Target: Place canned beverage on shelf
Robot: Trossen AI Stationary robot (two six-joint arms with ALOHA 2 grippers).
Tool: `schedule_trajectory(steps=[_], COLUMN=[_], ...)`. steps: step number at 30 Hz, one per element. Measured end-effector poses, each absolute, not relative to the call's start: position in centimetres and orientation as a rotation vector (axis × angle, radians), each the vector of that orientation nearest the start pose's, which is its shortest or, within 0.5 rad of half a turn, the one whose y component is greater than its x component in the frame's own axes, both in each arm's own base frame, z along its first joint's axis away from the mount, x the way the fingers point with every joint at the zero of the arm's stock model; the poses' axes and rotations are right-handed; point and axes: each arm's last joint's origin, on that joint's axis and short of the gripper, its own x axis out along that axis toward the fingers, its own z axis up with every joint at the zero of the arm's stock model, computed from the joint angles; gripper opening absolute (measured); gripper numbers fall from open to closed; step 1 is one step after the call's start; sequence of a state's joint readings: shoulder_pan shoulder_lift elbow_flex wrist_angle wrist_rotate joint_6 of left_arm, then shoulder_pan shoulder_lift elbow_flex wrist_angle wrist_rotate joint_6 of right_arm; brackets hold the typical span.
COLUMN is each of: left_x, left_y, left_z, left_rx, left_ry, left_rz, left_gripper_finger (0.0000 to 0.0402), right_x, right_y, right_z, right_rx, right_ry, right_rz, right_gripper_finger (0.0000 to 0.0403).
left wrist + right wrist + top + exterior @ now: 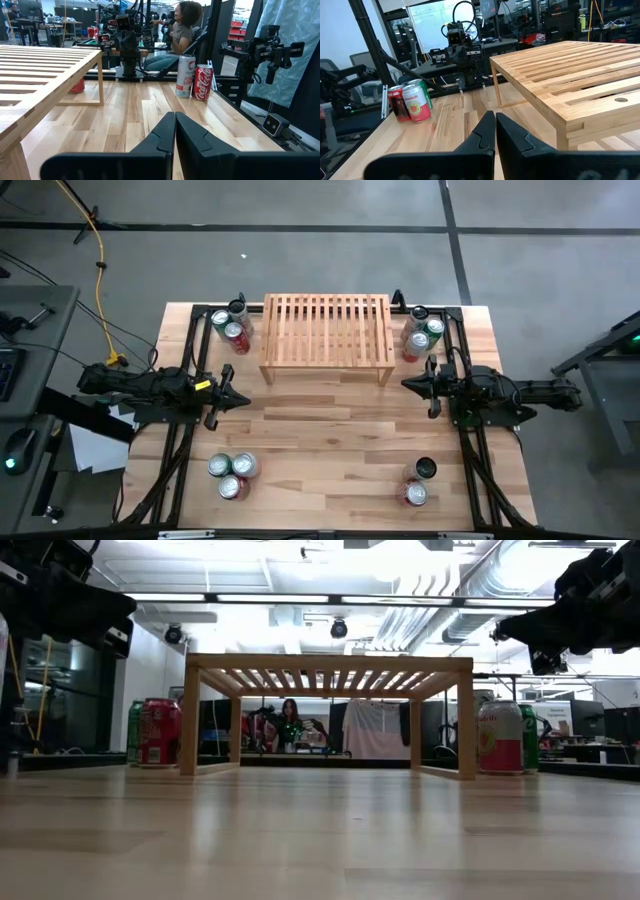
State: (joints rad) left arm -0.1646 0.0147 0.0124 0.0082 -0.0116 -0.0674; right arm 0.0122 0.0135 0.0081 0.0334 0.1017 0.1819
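My left gripper should rise clear, open and come down over the black-topped can (pixel 237 306), because that can stands behind the red can (pixel 236 332) beside the shelf.
The light-wood slatted shelf (pixel 325 335) stands on its short legs at the table's far middle, with nothing on top. Canned beverages stand upright in four clusters: far left (pixel 230 326), far right (pixel 421 333), near left (pixel 232 474) and near right (pixel 418 481). My left gripper (pixel 243 399) hovers at the table's left side, pointing level toward the right, shut and holding nothing (pixel 175 122). My right gripper (pixel 406 384) hovers at the right side, pointing level toward the left, shut and holding nothing (pixel 495 122). Both are above the board, in front of the shelf's near corners.
Black frame rails (pixel 185 450) run along the table's left and right sides. Bare board (pixel 325 440) lies between the two grippers and the near can clusters. A person (pixel 182 30) sits beyond the table's right side.
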Motion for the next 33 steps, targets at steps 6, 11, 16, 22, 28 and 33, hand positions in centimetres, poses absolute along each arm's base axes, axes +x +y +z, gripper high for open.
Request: schedule_trajectory(steps=[6, 11, 16, 22, 28, 33], left_x=[9.7, 9.1, 7.7, 10.4, 17.1, 20.1], left_y=[-1.5, -1.4, -0.3, -0.8, -1.7, -0.2], left_z=[17.0, 19.9, 23.2, 28.0, 33.9, 37.0], left_rx=[-0.071, -0.313, -0.609, -0.592, -0.398, -0.266], left_ry=[-0.028, -0.326, -0.713, -0.579, -0.388, -0.194], left_rz=[-0.144, -0.163, 0.015, 0.045, 0.156, 0.506], left_gripper_finger=[0.0005, 0.0005, 0.0005, 0.0005, 0.0005, 0.0005], right_x=[9.8, 9.8, 9.8, 9.8, 9.8, 9.8], right_y=[-0.2, -0.2, -0.2, -0.2, -0.2, -0.2], right_z=[16.8, 16.8, 16.8, 16.9, 16.8, 16.8], right_rx=[0.183, 0.183, 0.183, 0.183, 0.184, 0.183], right_ry=[-0.036, -0.036, -0.036, -0.037, -0.036, -0.036], right_rz=[-0.086, -0.087, -0.086, -0.087, -0.087, -0.087], right_gripper_finger=[0.0, 0.0, 0.0, 0.0, 0.0, 0.0])
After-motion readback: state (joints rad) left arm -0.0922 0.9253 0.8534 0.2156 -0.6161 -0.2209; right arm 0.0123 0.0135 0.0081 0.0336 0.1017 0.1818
